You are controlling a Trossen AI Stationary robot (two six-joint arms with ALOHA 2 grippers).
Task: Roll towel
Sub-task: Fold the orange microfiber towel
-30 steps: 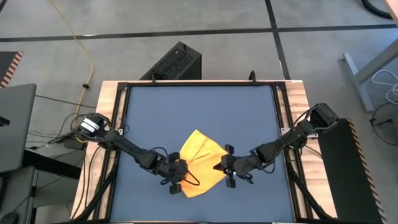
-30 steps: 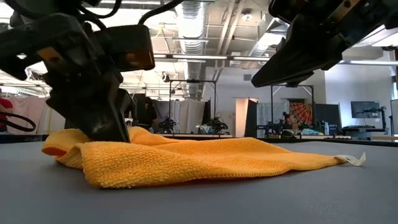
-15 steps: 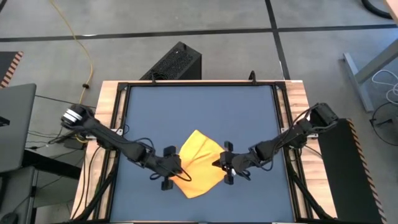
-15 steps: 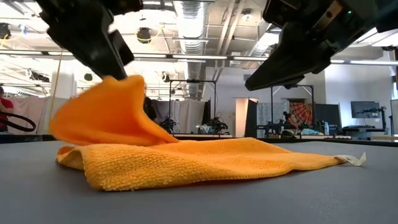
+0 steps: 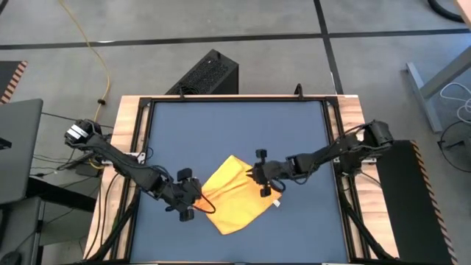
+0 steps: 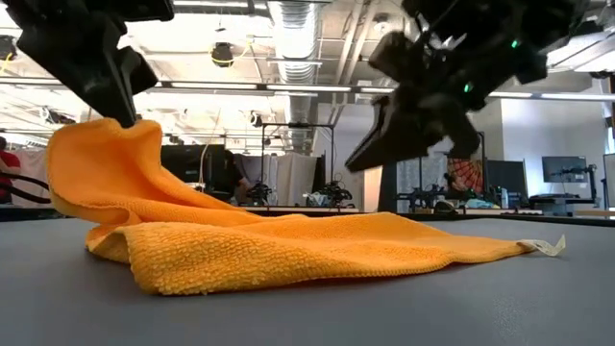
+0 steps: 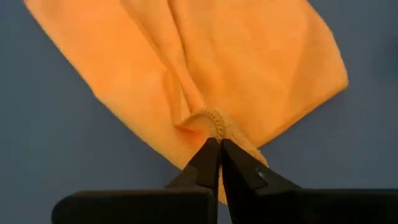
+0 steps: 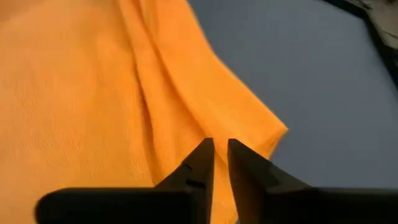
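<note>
My gripper will open the yellow towel [image 5: 241,205] into a smooth, flat sheet by pulling its corners apart, as loose ridges [image 8: 155,87] run through the slack cloth.
The yellow towel [image 5: 234,193] lies partly folded near the middle of the dark blue tabletop. Its white tag [image 6: 550,247] rests on the table at the right end. My left gripper [image 5: 194,206] stands above the towel's left end, shut on a raised corner. My right gripper [image 5: 256,177] hovers over the towel's far right part. Its fingers stand a narrow gap apart in the right wrist view [image 8: 221,146], with nothing between them. In the low view it is clear of the cloth [image 6: 375,149]. My left gripper pinches the towel's hemmed edge at a bunched corner [image 7: 211,119] between its two fingertips, slanting down from the table's left. That corner is lifted [image 6: 120,135] and the cloth slopes down slack from it. The rest of the towel lies on the table.
The tabletop [image 5: 235,125] has a wooden frame with black rails around it. A black box [image 5: 210,73] stands on the floor beyond the far edge. There is bare table on all sides of the towel, most of it toward the far edge.
My left gripper has risen and drawn back toward the table's left edge. It has pulled the towel's left corner up off the table, while the rest of the towel stayed flat. My right gripper has moved toward the far edge over the towel and rolled about its axis.
</note>
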